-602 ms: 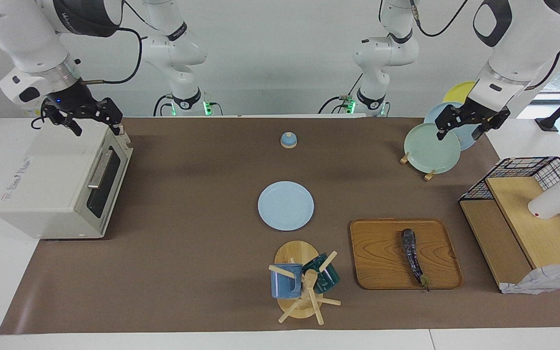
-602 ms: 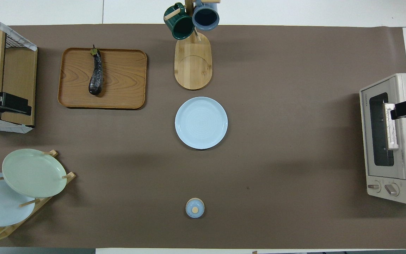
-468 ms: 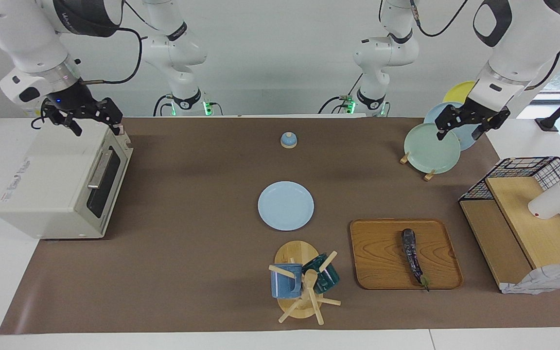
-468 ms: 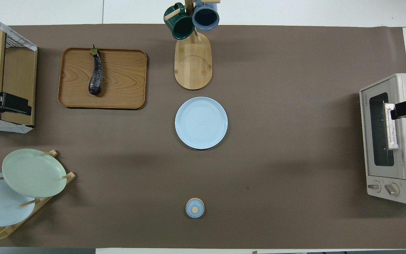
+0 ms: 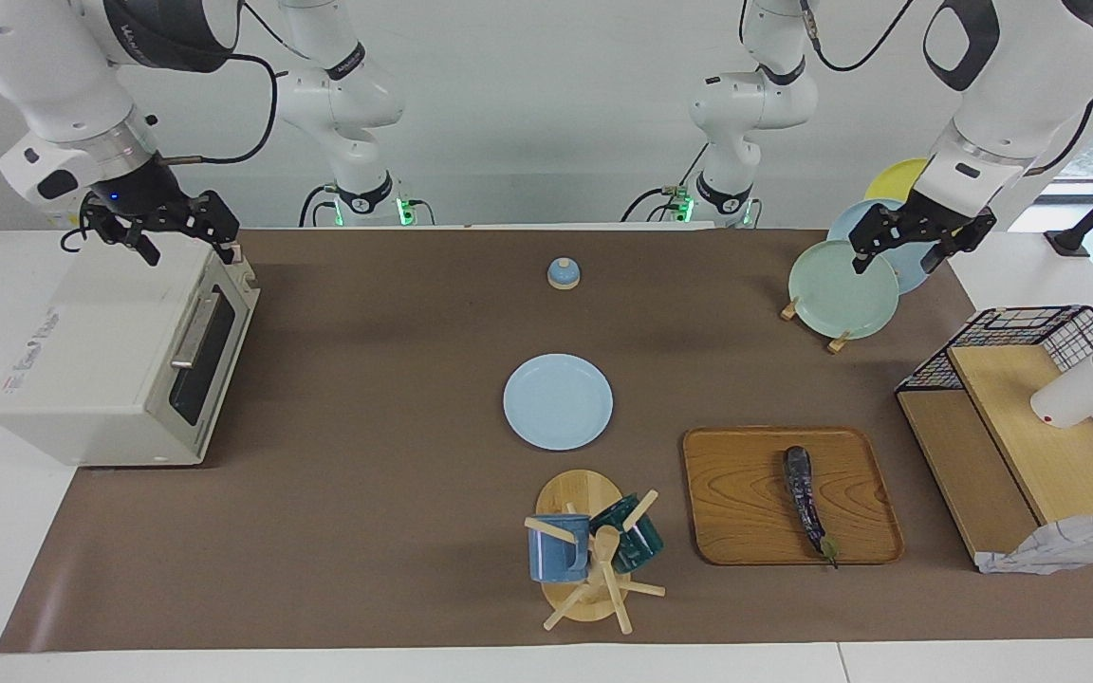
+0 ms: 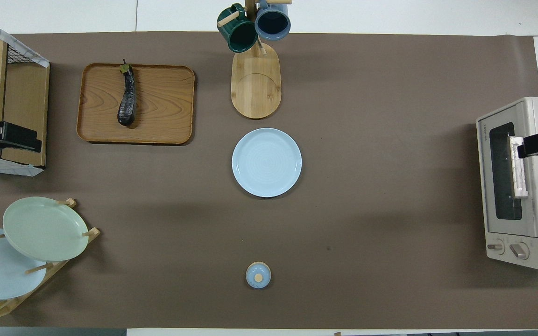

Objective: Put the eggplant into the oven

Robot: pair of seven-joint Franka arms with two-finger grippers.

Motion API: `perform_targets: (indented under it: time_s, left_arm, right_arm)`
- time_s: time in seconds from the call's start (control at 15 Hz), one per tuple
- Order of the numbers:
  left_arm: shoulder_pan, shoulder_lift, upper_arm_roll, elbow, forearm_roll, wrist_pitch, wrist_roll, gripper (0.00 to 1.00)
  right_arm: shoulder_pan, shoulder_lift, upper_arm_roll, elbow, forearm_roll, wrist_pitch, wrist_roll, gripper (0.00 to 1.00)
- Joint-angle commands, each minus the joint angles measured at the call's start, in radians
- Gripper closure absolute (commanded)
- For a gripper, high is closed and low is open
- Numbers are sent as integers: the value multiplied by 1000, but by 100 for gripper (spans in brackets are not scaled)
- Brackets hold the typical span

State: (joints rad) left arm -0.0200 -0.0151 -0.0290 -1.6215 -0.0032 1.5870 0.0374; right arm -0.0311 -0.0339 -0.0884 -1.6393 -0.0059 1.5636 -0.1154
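Observation:
I am about to pull the door open. The door's handle runs along the top edge of the oven's glass door, so the door will swing down flat.
The dark purple eggplant lies on a wooden tray toward the left arm's end of the table, its green stem tip pointing away from the robots; it also shows in the overhead view. The off-white oven stands at the right arm's end of the table with its glass door shut, and it shows in the overhead view too. My right gripper hangs open and empty over the oven's top edge above the door. My left gripper hangs open and empty over the wire-and-wood rack's edge.
A light blue plate lies mid-table. A mug tree with two mugs stands beside the tray. A rack of plates and a small blue knobbed lid sit near the robots. A wire-and-wood rack holds a white cup.

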Motion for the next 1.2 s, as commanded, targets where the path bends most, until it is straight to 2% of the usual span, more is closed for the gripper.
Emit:
perform_targets:
  time_s: [0.0, 0.07, 0.13, 0.2, 0.27, 0.4, 0.6, 0.74, 0.87, 1.0, 1.14]
  left_arm:
    - [12, 1, -11, 11, 8, 4, 13, 0]
    - [11, 1, -11, 11, 8, 8, 12, 0]
    - [8, 1, -11, 9, 8, 22, 10, 0]
    - [6, 1, -11, 9, 8, 31, 10, 0]
    - [6, 3, -11, 8, 8, 39, 10, 0]
    - [3, 12, -12, 9, 5, 47, 10, 0]
    - [0, 53, -12, 12, -26, 70, 9, 0]
    - [-1, 84, -16, 12, -31, 79, 9, 0]
    - [-3, 145, -19, 41, -38, 79, 9, 0]
    - [-21, 216, -20, 89, -41, 80, 10, 0]
    - [-31, 251, -20, 86, -41, 129, 10, 0]
  right_arm:
    - [-9, -14, 1, -13, 26, 4, -33, 0]
    - [-7, -15, 1, -16, 26, 4, -35, 19]
    - [-6, -15, 1, -16, 26, 4, -35, 57]
    - [-4, -15, 1, -19, 26, 9, -32, 85]
    - [3, -24, 1, -43, 27, 33, -24, 100]
    - [16, -58, 1, -123, 27, 100, -21, 100]
    - [23, -113, 1, -279, 23, 265, -24, 100]
    - [22, -110, 1, -303, -21, 279, -17, 100]
    - [22, -103, 3, -330, -119, 283, 35, 100]
    - [20, -87, 3, -358, -137, 292, 136, 100]
    - [8, -61, 1, -363, -137, 311, 146, 100]
